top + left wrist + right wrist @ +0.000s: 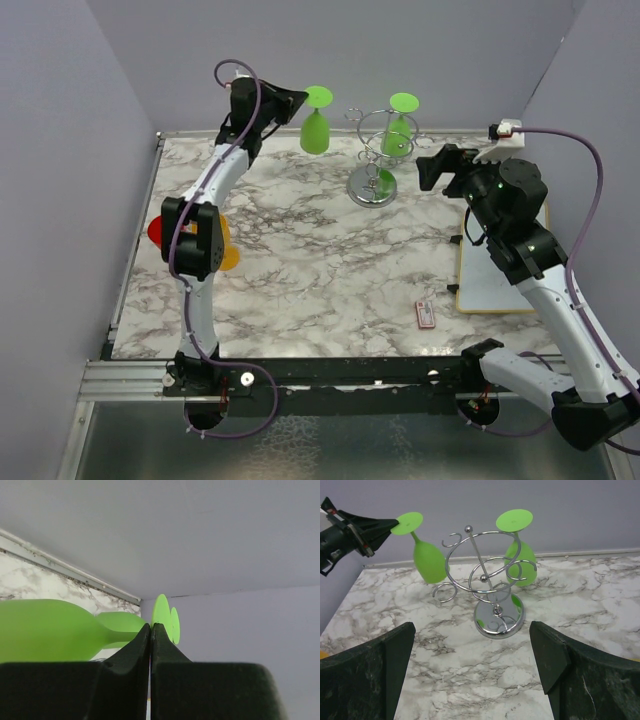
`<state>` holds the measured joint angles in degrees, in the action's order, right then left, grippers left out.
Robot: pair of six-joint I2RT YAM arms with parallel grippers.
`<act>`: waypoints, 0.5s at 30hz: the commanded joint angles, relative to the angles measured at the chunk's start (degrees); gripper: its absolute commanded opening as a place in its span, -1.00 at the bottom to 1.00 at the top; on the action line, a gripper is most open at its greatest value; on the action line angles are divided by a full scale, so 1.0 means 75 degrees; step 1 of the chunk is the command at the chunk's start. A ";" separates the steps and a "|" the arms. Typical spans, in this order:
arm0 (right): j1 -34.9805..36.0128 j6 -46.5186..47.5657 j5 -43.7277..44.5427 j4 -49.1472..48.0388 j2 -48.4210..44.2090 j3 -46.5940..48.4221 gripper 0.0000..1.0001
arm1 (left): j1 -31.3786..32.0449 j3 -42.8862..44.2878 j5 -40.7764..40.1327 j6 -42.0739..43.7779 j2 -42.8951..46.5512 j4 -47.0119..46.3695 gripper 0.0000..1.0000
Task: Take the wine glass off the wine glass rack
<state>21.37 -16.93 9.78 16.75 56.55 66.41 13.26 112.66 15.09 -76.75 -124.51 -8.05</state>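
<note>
My left gripper is holding the green wine glass by an edge of its foot (312, 96), so my right gripper should carry on toward the foot's free rim (329, 96) and close there.
My left gripper (298, 101) is shut on the rim of the round foot (319, 96) of a green wine glass (315, 131). It holds the glass upside down in the air, left of the wine glass rack (374, 150) and apart from it. The left wrist view shows the shut fingertips (151, 626) at the foot disc (161, 612), with the bowl (45, 630) to the left. A second green wine glass (400, 134) hangs upside down in the rack's right loops. My right gripper (432, 168) is open and empty, to the right of the rack's disc base (499, 617).
A red item (159, 232) and an orange wine glass are by the left arm, partly hidden by it. A white board (500, 282) lies at the table's right edge. A small red and white item (426, 316) lies near the front. Grey walls close the back and sides.
</note>
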 commanded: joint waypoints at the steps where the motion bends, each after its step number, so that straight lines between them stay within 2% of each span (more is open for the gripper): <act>1: -0.0024 -0.0099 -0.0377 0.0352 0.0027 0.0108 0.99 | -0.0346 -0.0812 0.0526 0.0273 0.1602 -0.0427 -1.00; 7: -0.0024 -0.0075 -0.1737 0.0374 0.0240 -0.0027 0.99 | -0.0841 -0.2703 0.0623 0.1323 0.3767 -0.0241 -1.00; 15: -0.0025 -0.0727 -0.4703 0.0267 0.0926 -0.0197 0.99 | -0.0924 -0.5285 0.1078 0.3568 0.6613 0.0011 -1.00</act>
<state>21.34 -18.85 -10.44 18.46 61.32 66.28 6.04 80.99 18.52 -61.47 -82.65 -8.38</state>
